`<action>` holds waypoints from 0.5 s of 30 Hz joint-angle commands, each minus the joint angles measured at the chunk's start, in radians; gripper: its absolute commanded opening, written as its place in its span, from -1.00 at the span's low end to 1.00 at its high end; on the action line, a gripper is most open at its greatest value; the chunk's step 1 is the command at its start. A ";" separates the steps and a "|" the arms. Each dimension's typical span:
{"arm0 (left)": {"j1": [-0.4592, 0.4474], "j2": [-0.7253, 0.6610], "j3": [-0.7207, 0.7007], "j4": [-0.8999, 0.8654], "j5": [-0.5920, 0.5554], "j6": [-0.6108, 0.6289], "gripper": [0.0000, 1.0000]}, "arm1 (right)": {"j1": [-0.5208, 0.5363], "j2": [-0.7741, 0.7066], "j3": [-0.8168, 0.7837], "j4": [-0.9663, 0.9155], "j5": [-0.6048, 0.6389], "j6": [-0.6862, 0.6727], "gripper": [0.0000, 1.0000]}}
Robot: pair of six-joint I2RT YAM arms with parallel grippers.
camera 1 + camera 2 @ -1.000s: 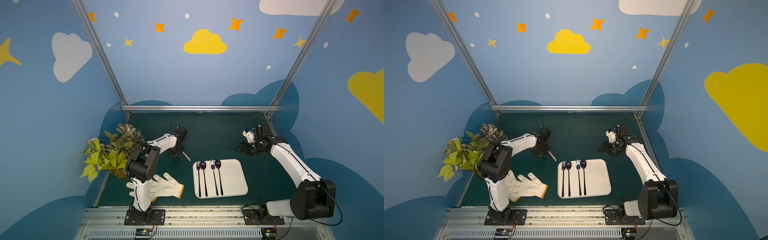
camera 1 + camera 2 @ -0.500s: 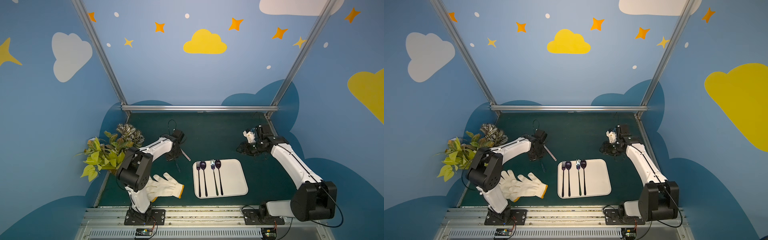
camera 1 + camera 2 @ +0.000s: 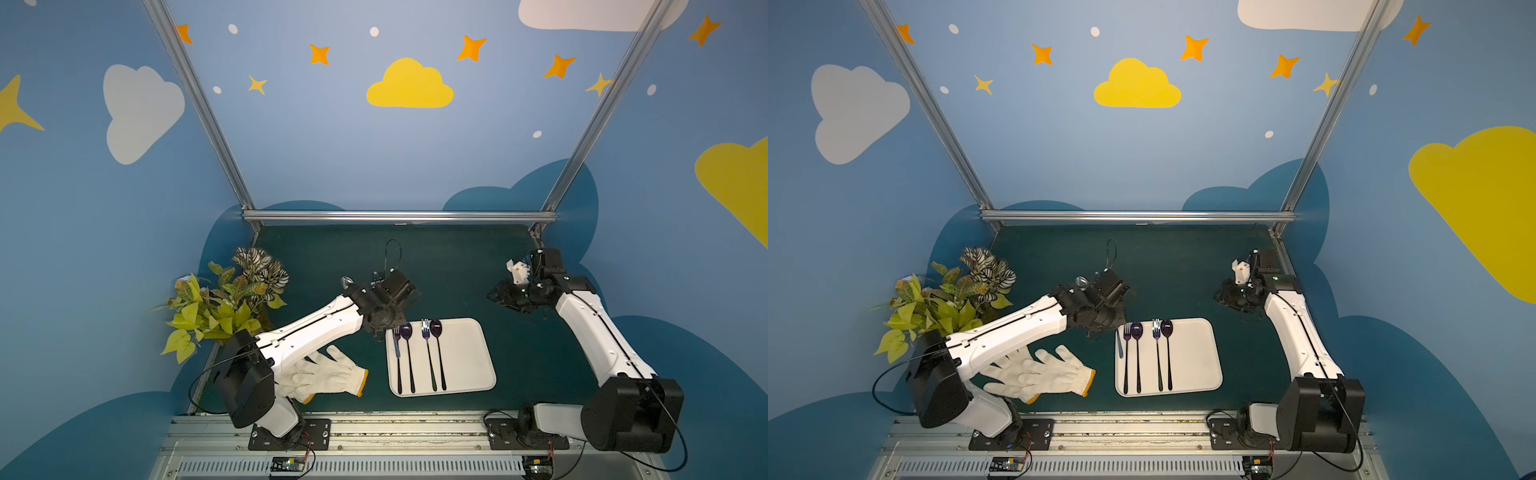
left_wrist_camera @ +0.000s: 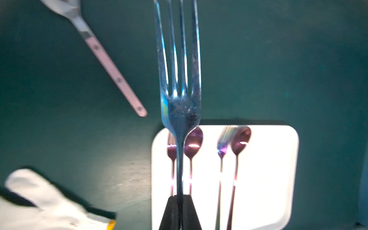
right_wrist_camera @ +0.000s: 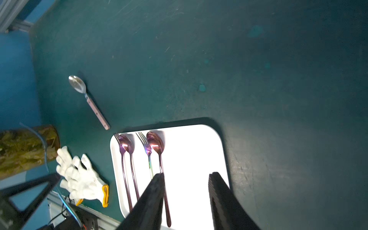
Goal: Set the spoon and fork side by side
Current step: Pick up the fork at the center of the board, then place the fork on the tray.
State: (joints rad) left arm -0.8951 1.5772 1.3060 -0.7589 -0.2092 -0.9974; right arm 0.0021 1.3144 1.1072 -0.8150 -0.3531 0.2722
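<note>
I should keep carrying the blue fork (image 4: 181, 109) with my left gripper until the fork rests on the tray's empty half (image 3: 465, 356), and then let go, because the fork is still up in the air near the tray's left edge.
My left gripper (image 4: 179, 197) is shut on the handle of a blue fork (image 4: 180, 99), whose tines point away from the fingers. In both top views this gripper (image 3: 380, 328) hangs over the far left corner of the white tray (image 3: 465, 357), and the fork (image 3: 1120, 347) shows as a bluish sliver at the tray's left edge. A spoon (image 4: 111, 67) with a pale pink handle lies slanted on the green mat beyond that corner (image 5: 95, 111); the left arm mostly hides it (image 3: 347, 282). My right gripper (image 5: 186, 175) is open and empty, raised at the far right (image 3: 494, 296).
Two purple fork-and-spoon pairs (image 3: 419, 357) lie side by side on the left half of the tray. White gloves (image 3: 324, 376) lie on the mat left of the tray, under the left arm. A potted plant (image 3: 224, 299) stands at the left edge.
My left arm has swung right and nearer with the fork, from over the mat by the spoon to the tray's far left corner. The right arm has moved a little to the right.
</note>
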 commanded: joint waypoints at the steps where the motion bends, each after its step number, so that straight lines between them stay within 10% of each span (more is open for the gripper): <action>1: -0.086 0.064 0.036 0.070 0.009 -0.085 -0.95 | -0.060 -0.014 0.016 -0.032 -0.025 0.022 -0.17; 15: -0.204 0.318 0.029 0.587 0.249 -0.073 -0.95 | -0.192 -0.046 -0.018 -0.044 -0.110 -0.024 -0.16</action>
State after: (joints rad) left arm -1.0939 1.8847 1.3312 -0.3046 -0.0097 -1.0546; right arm -0.1867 1.2907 1.1007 -0.8360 -0.4248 0.2646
